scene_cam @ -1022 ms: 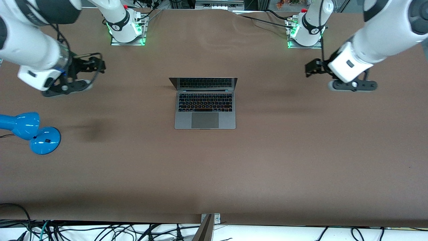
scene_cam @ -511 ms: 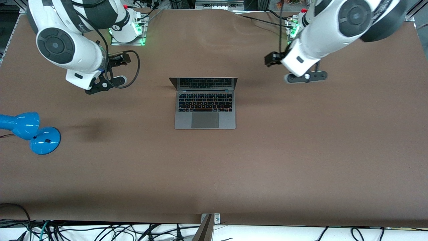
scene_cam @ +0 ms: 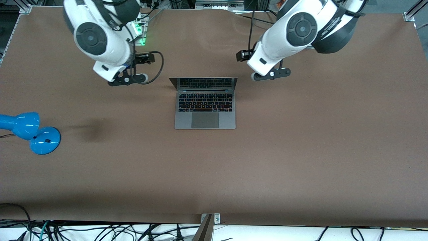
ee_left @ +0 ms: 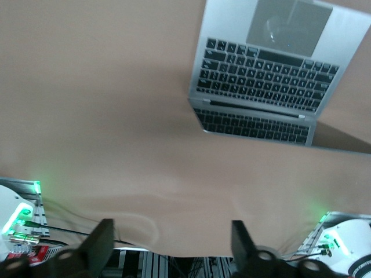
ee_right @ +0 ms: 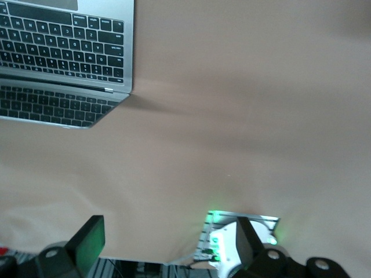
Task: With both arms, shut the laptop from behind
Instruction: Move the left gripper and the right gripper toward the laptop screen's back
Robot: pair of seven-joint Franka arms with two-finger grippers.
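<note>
My right gripper is open and hangs well away from the lid's corner (scene_cam: 170,79). It should close and move in behind the lid before both grippers push.
The grey laptop (scene_cam: 205,107) lies open in the middle of the table, its lid (scene_cam: 204,83) upright on the side toward the robots' bases. My left gripper (scene_cam: 271,73) hangs in the air beside the lid's corner, toward the left arm's end. My right gripper (scene_cam: 128,79) hangs toward the right arm's end, a wider gap from the lid. In the left wrist view the laptop (ee_left: 266,75) shows past the open left gripper (ee_left: 172,246). In the right wrist view a laptop corner (ee_right: 64,52) shows, and the right gripper (ee_right: 168,243) is open with nothing between its fingers.
A blue desk lamp (scene_cam: 30,132) sits at the right arm's end of the table, nearer to the front camera than the laptop. The right arm's base (scene_cam: 140,31) glows green at the table's edge. Cables run along the edge nearest the camera.
Both arms have swung inward from the table's ends toward the laptop's lid. The laptop has not moved and its lid stands as before.
</note>
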